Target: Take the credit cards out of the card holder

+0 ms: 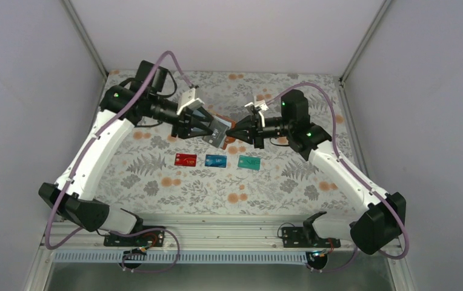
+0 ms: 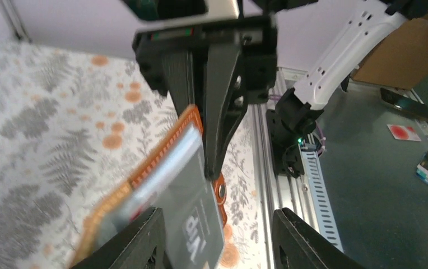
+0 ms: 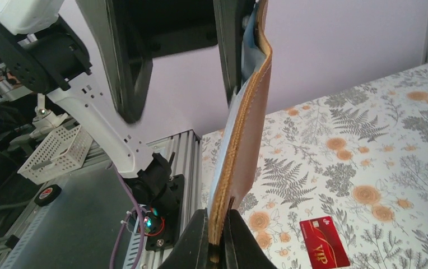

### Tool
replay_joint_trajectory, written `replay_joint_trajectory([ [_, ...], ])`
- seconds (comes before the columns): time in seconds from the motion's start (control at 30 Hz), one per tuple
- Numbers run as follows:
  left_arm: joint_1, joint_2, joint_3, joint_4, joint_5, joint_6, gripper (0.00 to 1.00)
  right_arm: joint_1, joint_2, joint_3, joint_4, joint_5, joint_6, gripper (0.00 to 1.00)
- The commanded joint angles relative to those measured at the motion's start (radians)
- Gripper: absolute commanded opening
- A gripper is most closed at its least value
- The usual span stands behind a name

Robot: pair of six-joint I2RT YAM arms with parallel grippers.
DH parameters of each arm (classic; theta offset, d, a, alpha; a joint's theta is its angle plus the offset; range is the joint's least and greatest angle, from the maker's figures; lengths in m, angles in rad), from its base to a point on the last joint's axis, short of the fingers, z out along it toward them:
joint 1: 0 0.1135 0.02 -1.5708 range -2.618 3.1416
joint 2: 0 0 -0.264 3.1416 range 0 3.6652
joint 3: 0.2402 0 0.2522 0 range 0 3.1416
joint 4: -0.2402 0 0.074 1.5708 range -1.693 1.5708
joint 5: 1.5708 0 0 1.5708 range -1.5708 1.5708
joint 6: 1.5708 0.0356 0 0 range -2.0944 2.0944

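The robot's right gripper is clamping one end [image 2: 196, 182] of the card holder, so the left gripper should grip the card holder's other end [image 3: 263, 42] before the right gripper opens.
The brown leather card holder [image 3: 247, 134] hangs upright in the air over the table's middle, and also shows in the top view [image 1: 225, 139]. My right gripper [image 3: 218, 242] is shut on its lower edge. A black card with pale lettering [image 2: 199, 216] sticks out of its pale pocket. My left gripper [image 2: 217, 224] is open, its fingers [image 2: 140, 238] spread wide on either side of that card, and the card lies against the left finger. A red card [image 1: 185, 160], a blue card [image 1: 216, 160] and a teal card [image 1: 249, 162] lie in a row on the floral table.
The red card also lies flat below the holder in the right wrist view [image 3: 324, 244]. An aluminium rail [image 1: 229, 233] runs along the near edge by the arm bases. White enclosure walls stand left, right and behind. A white basket [image 3: 55, 154] sits off the table.
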Motion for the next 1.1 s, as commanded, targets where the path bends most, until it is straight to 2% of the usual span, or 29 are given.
replay_joint_trajectory([
  [0.0,0.048,-0.009,0.112,-0.047,0.087,0.079,0.49,0.011,-0.009,0.050,-0.006,-0.088,-0.069,0.04],
  [0.1,0.065,-0.019,0.086,-0.016,0.031,0.031,0.47,0.011,0.000,0.058,-0.002,-0.102,-0.064,0.04],
  [0.17,0.063,-0.015,0.057,-0.029,0.020,0.014,0.43,0.011,0.002,0.065,-0.001,-0.095,-0.058,0.04],
  [0.33,0.062,-0.027,0.050,-0.080,0.018,0.053,0.36,0.009,0.003,0.072,0.000,-0.039,-0.038,0.04],
  [0.47,0.057,-0.054,0.038,-0.066,0.016,0.060,0.35,0.006,0.007,0.073,0.026,-0.025,-0.006,0.04],
  [0.67,0.039,-0.049,-0.023,-0.013,-0.063,0.020,0.35,0.007,0.000,0.089,0.020,-0.031,-0.013,0.04],
  [0.83,0.014,-0.046,-0.033,0.028,-0.036,-0.012,0.34,0.007,0.000,0.089,0.019,-0.028,-0.013,0.04],
  [0.97,-0.015,-0.032,-0.027,0.034,-0.034,-0.020,0.25,0.007,0.005,0.090,0.026,-0.029,-0.011,0.04],
  [1.07,-0.017,-0.029,-0.016,0.021,-0.009,-0.005,0.14,0.006,0.004,0.084,0.025,-0.023,-0.014,0.04],
])
